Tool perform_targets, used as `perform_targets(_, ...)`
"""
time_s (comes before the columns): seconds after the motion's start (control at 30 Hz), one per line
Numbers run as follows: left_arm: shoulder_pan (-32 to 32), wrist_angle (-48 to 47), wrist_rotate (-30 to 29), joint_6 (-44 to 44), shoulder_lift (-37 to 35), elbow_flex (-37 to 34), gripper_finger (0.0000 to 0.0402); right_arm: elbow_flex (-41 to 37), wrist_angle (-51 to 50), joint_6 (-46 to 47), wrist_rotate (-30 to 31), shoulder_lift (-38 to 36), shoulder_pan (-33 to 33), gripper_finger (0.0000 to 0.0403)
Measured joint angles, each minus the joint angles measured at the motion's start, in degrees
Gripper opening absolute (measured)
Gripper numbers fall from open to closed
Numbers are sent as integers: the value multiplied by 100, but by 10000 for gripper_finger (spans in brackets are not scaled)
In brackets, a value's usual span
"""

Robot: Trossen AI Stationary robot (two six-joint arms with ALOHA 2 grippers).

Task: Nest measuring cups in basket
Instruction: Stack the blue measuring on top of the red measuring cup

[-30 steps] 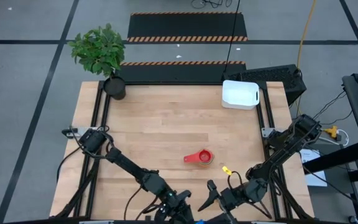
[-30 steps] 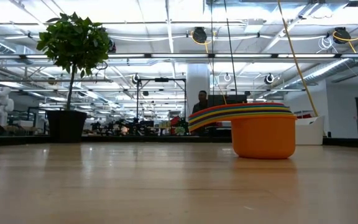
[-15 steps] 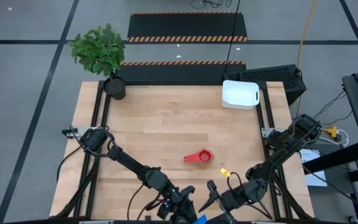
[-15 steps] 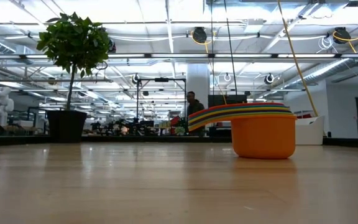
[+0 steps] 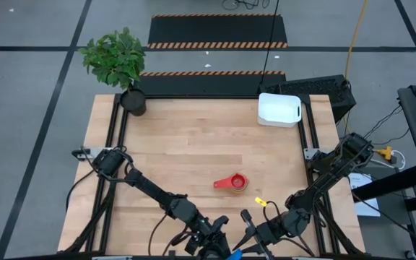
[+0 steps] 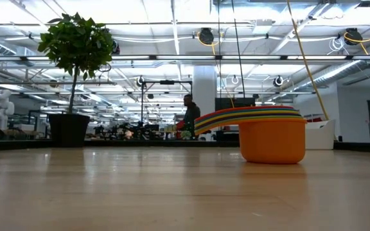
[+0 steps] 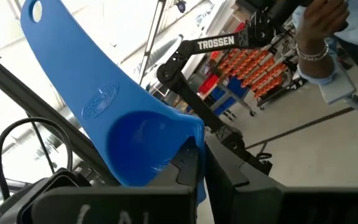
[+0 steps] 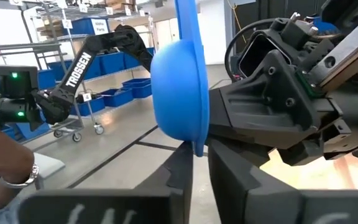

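Observation:
The robot's left gripper has the blue cup by its bowl rim [image 7: 193,122], so the right gripper should hold the cup while the left gripper takes the cup's handle [image 7: 56,38] before nesting.
A stack of nested measuring cups [image 5: 231,183], red on top and orange outermost [image 6: 272,138], stands on its base on the wooden table right of centre. The white basket [image 5: 279,108] sits at the far right corner. A mid-blue measuring cup [image 7: 123,124] [image 8: 179,81] is up in the air past the table's near edge, between my two grippers. My left gripper [image 5: 219,245] and my right gripper [image 5: 243,235] face each other there, both shut on it. My left gripper holds the blue cup by its bowl rim [image 7: 199,177], one finger inside the bowl and one outside. The cup is clear of the table, and its flat handle [image 7: 55,50] sticks away from the fingers. My right gripper pinches the cup's rim edge [image 8: 197,148] between its two fingers, on the side away from the handle. The fingers come about level, from the side opposite my left gripper. The bowl [image 8: 173,87] bulges to one side of the fingers.
A dark pot with a green plant [image 5: 133,101] stands at the far left corner. A person's hand [image 7: 319,25] shows beyond the table's near side. Bare wood lies between the stack and the basket.
My right gripper has shut on the blue cup's rim. My left gripper has shifted slightly toward it with the cup. The stack and the basket have stayed put. A person in the room behind has walked leftward.

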Motion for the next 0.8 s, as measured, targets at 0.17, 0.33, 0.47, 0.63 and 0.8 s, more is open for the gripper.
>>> perform_targets(0.17,2,-29,1,-266,-7,0,8,0,-48,-78,-25,0,-22,6)
perform_targets(0.33,2,-85,-11,-697,-7,2,42,-2,-105,-239,-33,-39,-22,2)
perform_targets(0.47,-25,-33,-795,-1317,-12,8,84,-8,-179,-386,19,-200,46,1)
perform_targets(0.63,-53,-19,-1532,-1445,-17,9,135,-9,-727,-449,228,-593,237,1)
perform_targets(0.8,-215,-91,-2386,-1967,4,2,182,4,-1231,-641,942,-1095,594,1)
